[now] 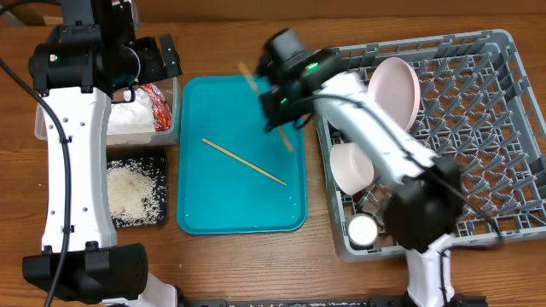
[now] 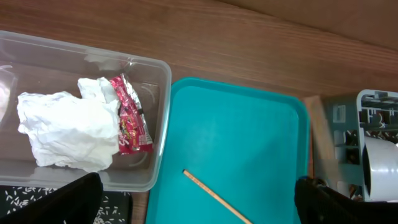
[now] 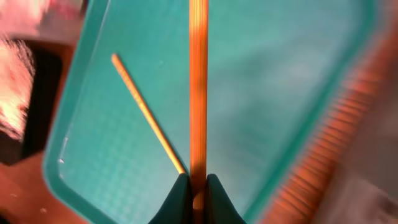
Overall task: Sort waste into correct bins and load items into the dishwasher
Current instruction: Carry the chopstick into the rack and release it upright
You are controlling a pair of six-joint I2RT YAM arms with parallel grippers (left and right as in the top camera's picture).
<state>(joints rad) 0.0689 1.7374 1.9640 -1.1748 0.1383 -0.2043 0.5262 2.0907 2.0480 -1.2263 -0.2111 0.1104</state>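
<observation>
I can see one chopstick (image 1: 248,77) lifted clear of the other, so my right gripper should continue to the grey dish rack and release it beside the pinkish plate (image 1: 395,92).
My right gripper (image 1: 279,95) is shut on one wooden chopstick (image 1: 286,139) and holds it above the right part of the teal tray (image 1: 200,94). In the right wrist view the jaws (image 3: 198,185) pinch this chopstick (image 3: 198,87). The other chopstick (image 1: 243,161) lies diagonally on the tray, also in the right wrist view (image 3: 146,112) and the left wrist view (image 2: 211,196). My left gripper (image 1: 164,58) is open and empty near the clear tub (image 1: 47,128), which holds the napkin (image 2: 65,127) and red wrapper (image 2: 130,118).
The black tray (image 1: 158,158) with rice (image 1: 130,189) sits in front of the tub. The grey dish rack (image 1: 486,128) on the right holds the pinkish plate (image 1: 397,89), a white bowl (image 1: 351,166) and a small cup (image 1: 363,228). The right wrist view is blurred.
</observation>
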